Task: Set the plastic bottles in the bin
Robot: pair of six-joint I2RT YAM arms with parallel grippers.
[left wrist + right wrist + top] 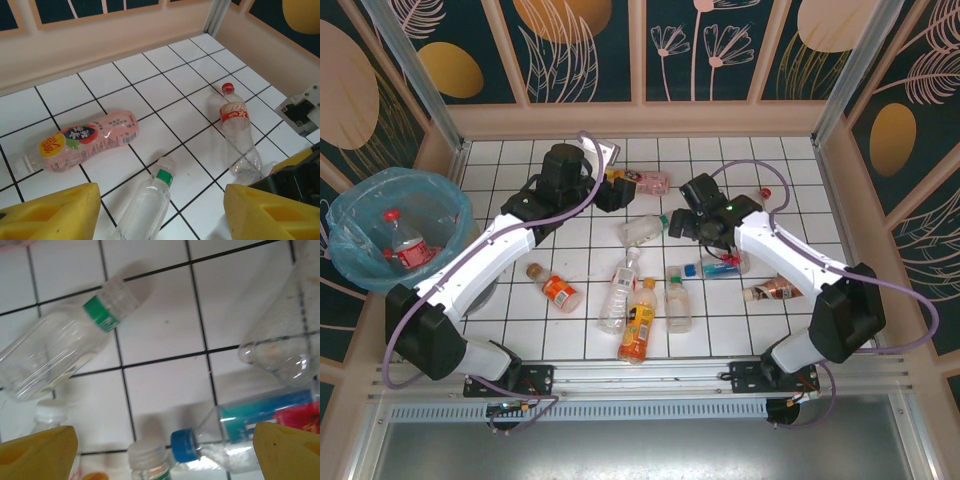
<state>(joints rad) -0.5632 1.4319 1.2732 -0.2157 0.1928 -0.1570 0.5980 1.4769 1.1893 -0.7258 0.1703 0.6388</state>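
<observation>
The red-capped bottle (235,114) lies far across from the bin, so my right gripper should take its clear lower body (242,146) and pass it to my left gripper.
Several plastic bottles lie on the white tiled table (790,160). My left gripper (613,190) (160,215) stands open above a clear bottle with a green neck band (147,202) (642,230), which lies between its yellow fingers (50,212). A pink-labelled bottle (82,140) (645,181) lies just beyond, and a red-labelled, red-capped bottle (237,130) to the right. My right gripper (680,225) (162,452) is open over a blue-capped bottle (240,427) (720,266), beside the green-banded bottle (65,340). The bin (350,260) at the left holds a red-labelled bottle (408,248) and at least one other.
Nearer the arms lie an orange-labelled bottle (558,290), a clear bottle (620,290), an orange juice bottle (638,322), a white-capped bottle (677,303) (147,460) and a brown-labelled one (772,289). Wooden walls (640,118) ring the table. The two grippers are close together.
</observation>
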